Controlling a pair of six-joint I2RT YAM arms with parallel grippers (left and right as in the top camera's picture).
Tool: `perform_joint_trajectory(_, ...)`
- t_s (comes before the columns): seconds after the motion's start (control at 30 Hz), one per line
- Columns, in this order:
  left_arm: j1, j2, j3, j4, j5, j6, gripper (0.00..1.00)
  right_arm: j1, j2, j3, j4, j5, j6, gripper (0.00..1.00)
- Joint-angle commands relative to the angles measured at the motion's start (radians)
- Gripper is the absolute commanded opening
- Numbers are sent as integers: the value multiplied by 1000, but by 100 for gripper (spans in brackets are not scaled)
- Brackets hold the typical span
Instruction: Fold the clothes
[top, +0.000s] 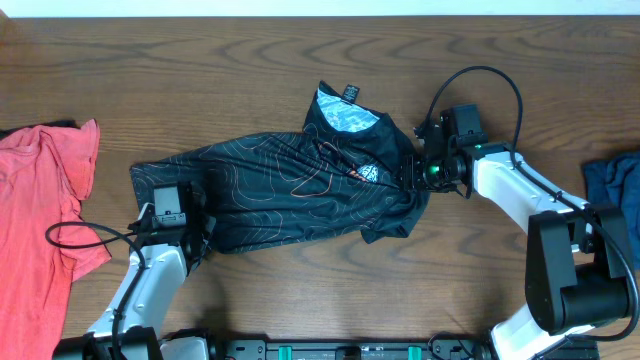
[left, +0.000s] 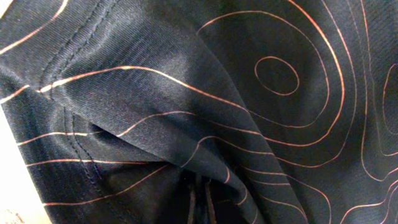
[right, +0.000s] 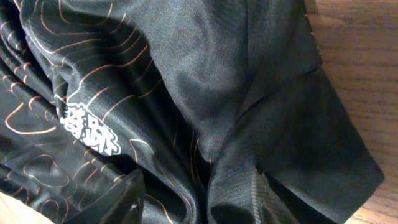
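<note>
The jersey is bunched up next to its white lettering. My right gripper should pinch the jersey's fold by the sleeve, and both grippers should lift the jersey and stretch it before they fold it.
The clothes, a black jersey with thin orange contour lines, lie crumpled across the middle of the table, pale collar at the far side. My left gripper sits at the jersey's near left corner and is shut on the fabric; in the left wrist view the jersey fills the frame and bunches into the pinch of the gripper. My right gripper is at the jersey's right edge. Its fingers stand apart, so the gripper is open, with loose folds of jersey and white lettering beneath.
A red garment lies at the left edge of the wooden table. A blue cloth shows at the right edge. Bare wood borders the jersey's sleeve on the right.
</note>
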Motion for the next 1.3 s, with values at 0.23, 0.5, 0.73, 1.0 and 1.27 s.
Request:
perform_joint_trajectory(0.23, 6, 11, 14, -9, -1, 19, 6, 38, 5, -77, 113, -4, 98, 29)
perform_joint_trajectory(0.5, 6, 11, 14, -9, -1, 19, 6, 38, 5, -92, 125, 0, 106, 50)
perform_joint_trajectory(0.73, 6, 11, 14, -9, -1, 19, 6, 38, 5, -92, 137, 31, 106, 1)
perform_joint_trajectory(1.0, 6, 9, 16, -6, 1, 24, 6, 21, -27, -46, 162, 34, 101, 1)
perform_joint_trajectory(1.27, 6, -82, 61, -14, 138, 87, 6, -39, -167, 159, -57, 151, 24, 2)
